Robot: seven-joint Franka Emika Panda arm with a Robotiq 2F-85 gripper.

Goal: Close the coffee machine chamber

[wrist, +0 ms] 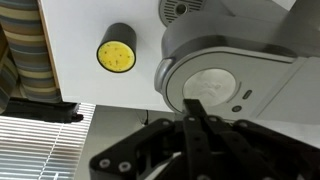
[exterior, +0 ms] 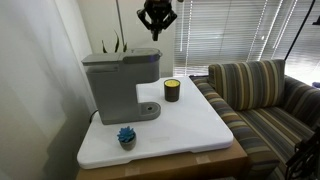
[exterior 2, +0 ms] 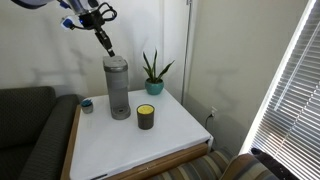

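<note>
My gripper should go on moving up until it hangs well clear above the lid and then open its fingers, because the lid (exterior: 138, 54) is lying flat on the grey coffee machine.
The grey coffee machine (exterior: 118, 88) stands on the white table (exterior: 190, 130); it also shows as a tall grey body in an exterior view (exterior 2: 119, 88). Its rounded top chamber lid (exterior: 125, 58) lies down flat on the machine; in the wrist view (wrist: 225, 85) I see it from above as a round grey disc. My gripper (exterior: 156, 32) hangs just above the lid's front end, apart from it. Its fingers are pressed together and hold nothing (exterior 2: 108, 47) (wrist: 196, 108).
A small dark candle jar with yellow wax inside stands next to the machine's base. A small blue object (exterior: 126, 137) sits near the table's edge. A spiky plant (exterior 2: 152, 72) stands at the back. A striped couch (exterior: 265, 95) borders the table.
</note>
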